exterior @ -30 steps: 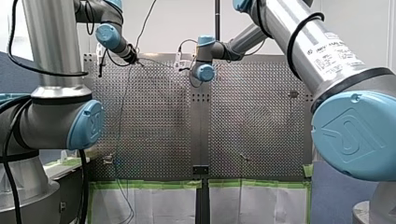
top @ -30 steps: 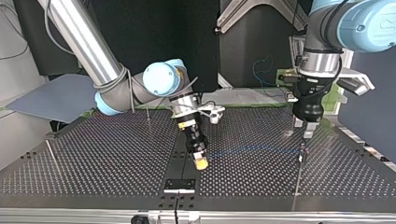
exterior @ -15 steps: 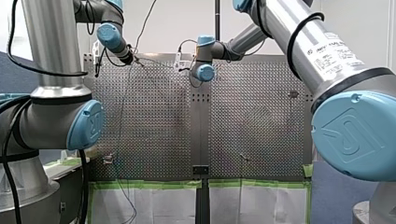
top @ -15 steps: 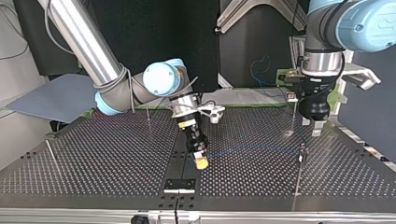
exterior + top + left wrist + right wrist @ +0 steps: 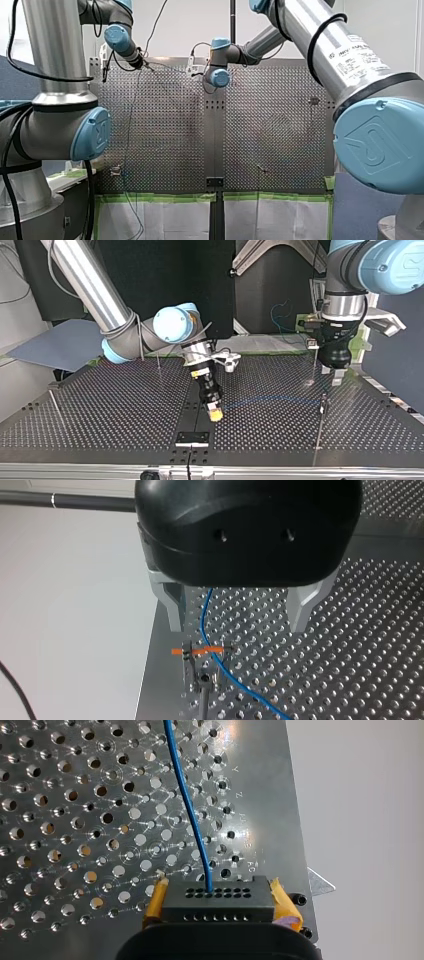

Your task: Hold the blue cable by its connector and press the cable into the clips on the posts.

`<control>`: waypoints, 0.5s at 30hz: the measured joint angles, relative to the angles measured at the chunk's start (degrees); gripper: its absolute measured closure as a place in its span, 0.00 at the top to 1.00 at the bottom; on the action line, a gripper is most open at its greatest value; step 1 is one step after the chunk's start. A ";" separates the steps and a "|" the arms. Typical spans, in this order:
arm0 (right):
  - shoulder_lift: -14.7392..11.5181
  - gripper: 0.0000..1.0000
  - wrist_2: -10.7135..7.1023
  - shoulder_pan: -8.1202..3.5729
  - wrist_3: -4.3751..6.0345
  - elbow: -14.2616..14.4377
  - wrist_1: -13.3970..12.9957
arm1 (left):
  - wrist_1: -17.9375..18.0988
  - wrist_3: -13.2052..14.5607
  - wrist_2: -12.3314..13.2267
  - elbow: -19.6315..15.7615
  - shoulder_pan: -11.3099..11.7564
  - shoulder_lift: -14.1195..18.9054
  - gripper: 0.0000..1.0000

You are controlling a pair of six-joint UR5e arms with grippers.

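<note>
I expect the blue cable point(image 5: 186, 795) to bend sideways in a wider arc when I move the connector across, because it comes out of the connector in a slight smooth curve point(image 5: 204, 858).
The thin blue cable point(image 5: 270, 400) runs low over the perforated table point(image 5: 100, 405) from my right gripper point(image 5: 215, 412) to a clip on a thin post point(image 5: 324, 400). The right wrist view shows the right gripper point(image 5: 215, 896) shut on the black connector point(image 5: 216, 904), yellow pads point(image 5: 154, 904) on both sides, and the cable point(image 5: 187, 800) leading away ahead. My left gripper point(image 5: 332, 376) hangs open just above that post. In its wrist view the cable point(image 5: 202, 622) passes between the spread metal fingers point(image 5: 172, 607) of the left gripper point(image 5: 239, 617), untouched, and sits in the orange-marked clip point(image 5: 202, 651).
More thin posts stand on the table: one behind the left gripper point(image 5: 313, 360), one beside the right arm point(image 5: 159, 362) and one at the top view's left point(image 5: 55, 407). A black bracket point(image 5: 192, 438) sits at the near middle edge.
My left gripper has lifted off the clipped post and shifted slightly toward the top view's right, still open. The right gripper and the connector have not moved.
</note>
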 joint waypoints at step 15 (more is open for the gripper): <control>0.00 0.00 0.44 -0.06 -0.07 0.02 0.01 | 1.14 1.58 7.27 1.17 -3.16 -2.23 0.99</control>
